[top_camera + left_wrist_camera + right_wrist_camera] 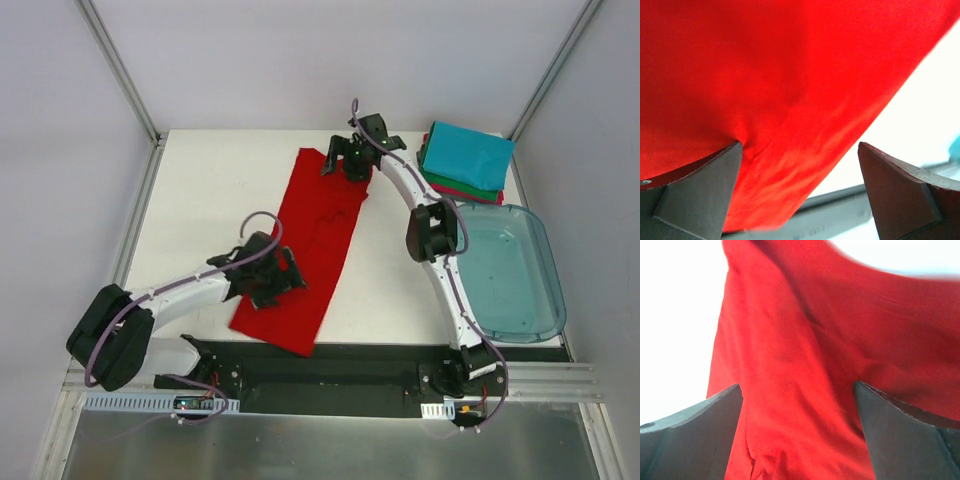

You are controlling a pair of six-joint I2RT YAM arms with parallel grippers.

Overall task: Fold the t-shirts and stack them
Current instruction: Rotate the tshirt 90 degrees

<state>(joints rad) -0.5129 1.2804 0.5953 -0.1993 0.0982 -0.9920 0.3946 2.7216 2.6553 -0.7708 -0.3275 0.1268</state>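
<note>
The red t-shirt's near end (275,335) lies at a slant over the black bar, so I need to straighten the t-shirt before my right gripper returns to grab a near corner (310,350) of the t-shirt.
The bright red t-shirt (318,235) lies on the white table as a long narrow strip, running from the far middle toward the near left. My left gripper (284,279) hangs over its near end, jaws wide open. In the left wrist view the red cloth (765,75) spreads under and between the left gripper (800,150). My right gripper (345,160) is over the shirt's far end, also open, with wrinkled red cloth (815,340) below the right gripper (799,390). Neither holds anything. Folded t-shirts (466,152) are stacked at the far right, teal on top.
A clear bluish plastic tub (540,290) stands at the right edge, just near of the folded stack. The right arm (435,235) stretches between the red shirt and the tub. A black rail (330,365) runs along the table's near edge.
</note>
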